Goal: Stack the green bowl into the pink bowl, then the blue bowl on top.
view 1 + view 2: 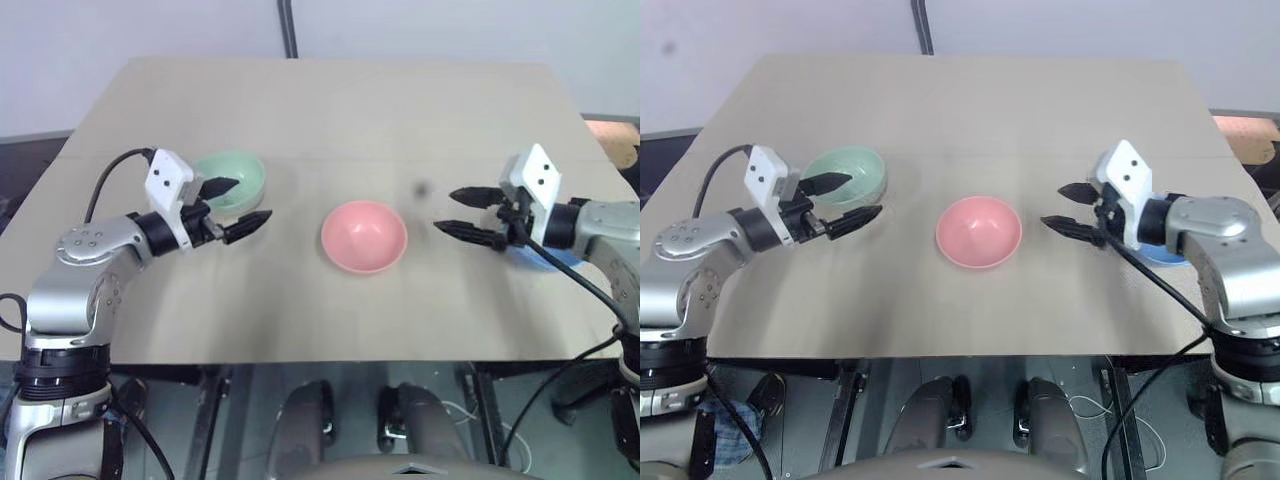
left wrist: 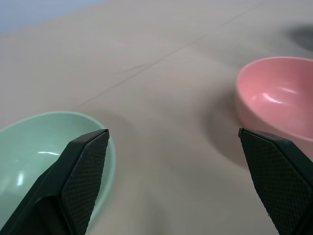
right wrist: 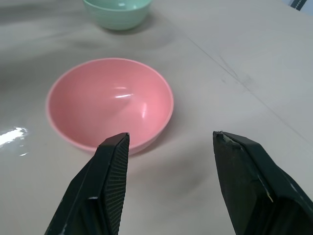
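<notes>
Next, my left gripper brings the green bowl over by its rim (image 1: 261, 188), since the pink bowl (image 1: 364, 237) is standing between my right gripper and the green bowl.
The green bowl (image 1: 232, 180) sits upright at the table's left, and the pink bowl (image 1: 363, 236) sits upright in the middle. My left gripper (image 1: 250, 200) is open and empty at the green bowl's right rim, with one finger over the bowl and the other outside it. In the left wrist view the green bowl (image 2: 29, 152) lies behind one finger and the pink bowl (image 2: 279, 98) beyond the other. My right gripper (image 1: 447, 210) is open and empty to the right of the pink bowl (image 3: 107, 98), pointing at it. The blue bowl (image 1: 1160, 253) is mostly hidden behind my right wrist.
The bowls stand on a light wooden table (image 1: 330, 110) whose front edge runs just before my arms. A dark pole (image 1: 290, 30) rises behind its far edge. A small dark spot (image 1: 422, 187) on the lens shows near my right gripper in the left eye view.
</notes>
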{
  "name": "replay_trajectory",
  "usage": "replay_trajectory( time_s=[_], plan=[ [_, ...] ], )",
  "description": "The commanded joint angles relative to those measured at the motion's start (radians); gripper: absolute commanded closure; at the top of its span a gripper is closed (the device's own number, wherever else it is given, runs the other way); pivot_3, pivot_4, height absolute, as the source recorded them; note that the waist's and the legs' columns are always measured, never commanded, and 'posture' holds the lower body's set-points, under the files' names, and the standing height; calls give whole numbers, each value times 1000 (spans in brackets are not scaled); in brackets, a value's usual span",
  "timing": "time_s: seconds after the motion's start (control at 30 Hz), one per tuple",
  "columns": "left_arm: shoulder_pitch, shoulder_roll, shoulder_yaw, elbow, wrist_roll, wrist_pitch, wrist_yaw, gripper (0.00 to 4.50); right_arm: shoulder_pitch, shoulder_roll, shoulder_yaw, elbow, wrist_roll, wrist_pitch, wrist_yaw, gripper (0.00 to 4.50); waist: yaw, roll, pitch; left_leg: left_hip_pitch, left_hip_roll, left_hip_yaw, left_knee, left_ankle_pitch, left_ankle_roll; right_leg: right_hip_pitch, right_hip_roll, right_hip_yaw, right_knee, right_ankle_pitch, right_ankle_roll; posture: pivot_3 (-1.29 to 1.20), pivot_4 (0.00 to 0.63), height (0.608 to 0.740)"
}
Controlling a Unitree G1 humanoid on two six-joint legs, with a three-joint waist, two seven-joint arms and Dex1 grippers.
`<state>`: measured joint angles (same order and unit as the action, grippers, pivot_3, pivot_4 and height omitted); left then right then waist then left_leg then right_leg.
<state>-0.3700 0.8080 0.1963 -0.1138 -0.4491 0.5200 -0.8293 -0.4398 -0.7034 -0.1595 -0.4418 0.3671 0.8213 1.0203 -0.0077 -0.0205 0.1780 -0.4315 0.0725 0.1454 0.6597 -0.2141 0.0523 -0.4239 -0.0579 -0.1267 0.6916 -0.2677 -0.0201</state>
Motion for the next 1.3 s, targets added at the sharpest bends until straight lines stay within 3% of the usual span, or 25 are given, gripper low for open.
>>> replay_trajectory(
  time_s=[0.03,0.53,0.6,0.83,1.3],
  plan=[
    [-53,14,-56,64,103,-60,25,0,24,-26,-83,-40,93,-26,11,1520,0,0,0,0,0,0,0,0,0,0,0,0,0,0,0,0,150,739],
    [-197,53,-215,378,358,-158,-14,0,39,-76,-46,-17,109,-95,-72,1520,0,0,0,0,0,0,0,0,0,0,0,0,0,0,0,0,150,739],
    [-199,53,-228,379,362,-157,-43,807,42,-79,-45,-19,113,-98,-80,1491,0,0,0,0,0,0,0,0,0,0,0,0,0,0,0,0,150,739],
    [-206,46,-234,397,382,-162,-63,4329,50,-80,-61,-37,163,-85,-107,1491,0,0,0,0,0,0,0,0,0,0,0,0,0,0,0,0,150,739],
    [-314,31,-295,353,441,-257,-124,4428,53,-111,-42,-31,188,-103,-116,1491,5,0,0,0,0,1,1,0,0,0,0,0,1,0,0,0,150,739]
  ],
)
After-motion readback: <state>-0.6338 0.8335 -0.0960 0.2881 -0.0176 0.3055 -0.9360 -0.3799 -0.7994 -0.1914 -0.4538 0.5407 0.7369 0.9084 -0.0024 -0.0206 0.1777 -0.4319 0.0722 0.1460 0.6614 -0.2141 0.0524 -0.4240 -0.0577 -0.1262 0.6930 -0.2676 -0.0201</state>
